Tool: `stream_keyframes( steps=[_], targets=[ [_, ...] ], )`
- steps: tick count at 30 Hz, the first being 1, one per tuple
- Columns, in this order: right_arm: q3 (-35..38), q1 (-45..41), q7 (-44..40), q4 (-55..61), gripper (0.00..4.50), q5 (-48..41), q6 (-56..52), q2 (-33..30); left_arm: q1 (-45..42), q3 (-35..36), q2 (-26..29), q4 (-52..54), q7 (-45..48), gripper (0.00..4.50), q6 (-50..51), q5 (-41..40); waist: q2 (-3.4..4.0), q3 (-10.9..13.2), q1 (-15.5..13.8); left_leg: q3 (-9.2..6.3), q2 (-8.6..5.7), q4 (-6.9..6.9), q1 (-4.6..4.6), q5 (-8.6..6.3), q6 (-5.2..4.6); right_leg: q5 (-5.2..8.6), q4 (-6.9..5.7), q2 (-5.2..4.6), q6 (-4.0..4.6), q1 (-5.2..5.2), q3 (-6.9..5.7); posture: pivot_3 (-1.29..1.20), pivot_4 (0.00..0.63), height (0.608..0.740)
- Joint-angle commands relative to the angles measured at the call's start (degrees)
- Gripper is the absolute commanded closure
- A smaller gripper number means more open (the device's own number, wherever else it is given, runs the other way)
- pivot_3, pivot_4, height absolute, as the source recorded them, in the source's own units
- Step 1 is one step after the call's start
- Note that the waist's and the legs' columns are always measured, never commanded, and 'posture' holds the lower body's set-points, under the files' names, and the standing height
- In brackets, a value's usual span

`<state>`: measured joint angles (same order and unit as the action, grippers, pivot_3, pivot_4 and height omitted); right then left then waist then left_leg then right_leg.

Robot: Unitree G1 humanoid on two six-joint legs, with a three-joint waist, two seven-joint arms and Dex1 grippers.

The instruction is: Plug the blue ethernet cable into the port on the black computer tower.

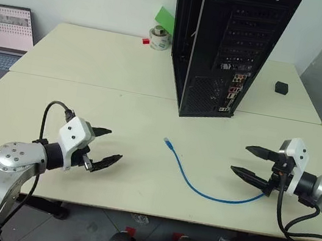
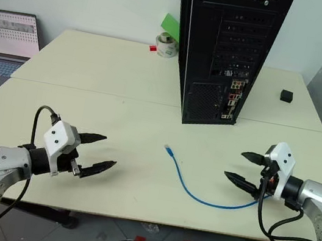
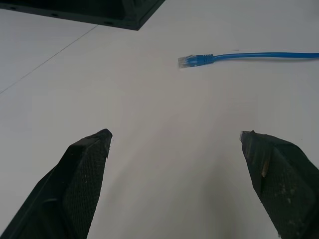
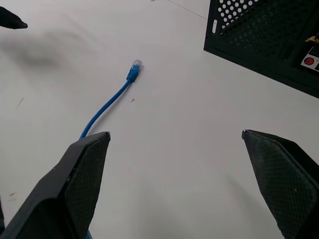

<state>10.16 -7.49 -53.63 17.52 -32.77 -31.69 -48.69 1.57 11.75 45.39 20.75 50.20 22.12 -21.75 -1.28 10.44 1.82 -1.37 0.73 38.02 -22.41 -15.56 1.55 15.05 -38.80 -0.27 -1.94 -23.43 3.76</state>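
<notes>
My gripper will carry the plug, and the hidden end of the blue ethernet cable (image 1: 198,192) should be loose and trail along, because the cable curves slackly (image 1: 260,197) under my right gripper.
The blue ethernet cable (image 1: 194,188) lies loose on the table in a shallow curve. One plug (image 1: 168,141) rests mid-table, pointing to the back left, past the black computer tower (image 1: 230,39), which stands upright at the back. Coloured rear connectors (image 1: 235,86) sit low on its panel, and I cannot single out the port among them. My left gripper (image 1: 115,145) hovers open to the left of the plug, apart from it. My right gripper (image 1: 239,158) is open at the right. The cable's other end runs under its lower finger (image 4: 75,189) and is hidden there. Neither gripper holds anything.
A laptop (image 1: 2,32) stands at the far left edge. A tape roll (image 1: 158,38), a small red piece (image 1: 145,41) and a green sheet (image 1: 164,19) sit behind the tower's left side. A small black cube (image 1: 281,87) lies at the back right. A seam joins the two tables (image 1: 92,85).
</notes>
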Motion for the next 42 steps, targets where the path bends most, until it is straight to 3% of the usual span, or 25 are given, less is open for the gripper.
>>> stream_keyframes(
  steps=[1, 14, 20, 25, 31, 35, 42],
  targets=[
    [1.17, -0.51, -0.17, 1.69, 0.0, -0.12, 0.86, -0.13, 0.36, 1.34, 0.57, 2.06, 0.15, 0.1, -1.43, -0.1, 0.0, 0.0, 0.0, 0.0, 0.0, 0.0, 0.0, 0.0, 0.0, 0.0, 0.0, 0.0, 0.0, 0.0, 0.0, 0.0, 0.15, 0.74],
    [-4.65, -1.72, -0.72, 3.7, 0.0, 2.64, 1.04, 0.56, 1.4, -0.22, 0.27, 3.21, 0.87, 0.1, -2.28, 0.24, 0.0, 0.0, 0.0, 0.0, 0.01, 0.0, 0.0, 0.0, 0.0, 0.0, 0.0, 0.0, 0.0, 0.0, 0.01, 0.0, 0.15, 0.74],
    [-13.61, -2.88, 0.97, 3.76, 0.0, 7.2, 2.59, 5.44, 0.89, -1.74, 1.48, 2.32, 3.91, 0.1, -2.15, -0.35, -0.01, 0.0, 0.02, -0.01, 0.01, 0.0, 0.0, 0.0, 0.0, 0.0, -0.01, 0.01, 0.0, -0.01, 0.0, 0.0, 0.15, 0.74],
    [-22.78, -6.08, 3.39, -2.43, 0.0, 14.43, 7.04, 13.22, 0.43, -3.18, 2.74, 0.9, 6.14, 0.1, -3.47, 1.06, -0.05, -0.01, 0.1, -0.01, 0.05, 0.0, 0.0, 0.0, 0.0, 0.0, -0.01, 0.05, 0.01, -0.02, -0.01, 0.0, 0.15, 0.74],
    [-28.02, -10.44, 5.7, -11.72, 0.0, 20.05, 10.71, 21.13, -1.57, -4.54, 2.99, -0.79, 6.92, 0.1, -4.78, 2.38, -0.08, -0.02, 0.08, 0.0, 0.03, 0.0, -0.04, 0.0, 0.01, 0.0, -0.04, 0.04, 0.03, -0.09, -0.01, 0.0, 0.15, 0.74],
    [-29.33, -11.18, 6.36, -14.79, 0.0, 23.42, 12.37, 22.36, -2.71, -4.72, 2.82, -1.94, 7.19, 0.1, -5.67, 2.65, -0.08, -0.02, 0.07, -0.03, 0.03, 0.01, -0.07, 0.0, 0.01, 0.0, -0.05, 0.03, 0.04, -0.11, -0.04, 0.0, 0.15, 0.74],
    [-29.11, -9.76, 6.61, -13.8, 1.66, 26.23, 12.8, 20.94, -3.65, -5.23, 2.14, -3.58, 6.76, 0.0, -6.63, 2.97, -0.1, -0.03, 0.07, -0.05, 0.03, 0.02, -0.06, 0.0, 0.01, 0.0, -0.06, 0.03, 0.04, -0.1, -0.05, 0.0, 0.15, 0.74]
  ],
)
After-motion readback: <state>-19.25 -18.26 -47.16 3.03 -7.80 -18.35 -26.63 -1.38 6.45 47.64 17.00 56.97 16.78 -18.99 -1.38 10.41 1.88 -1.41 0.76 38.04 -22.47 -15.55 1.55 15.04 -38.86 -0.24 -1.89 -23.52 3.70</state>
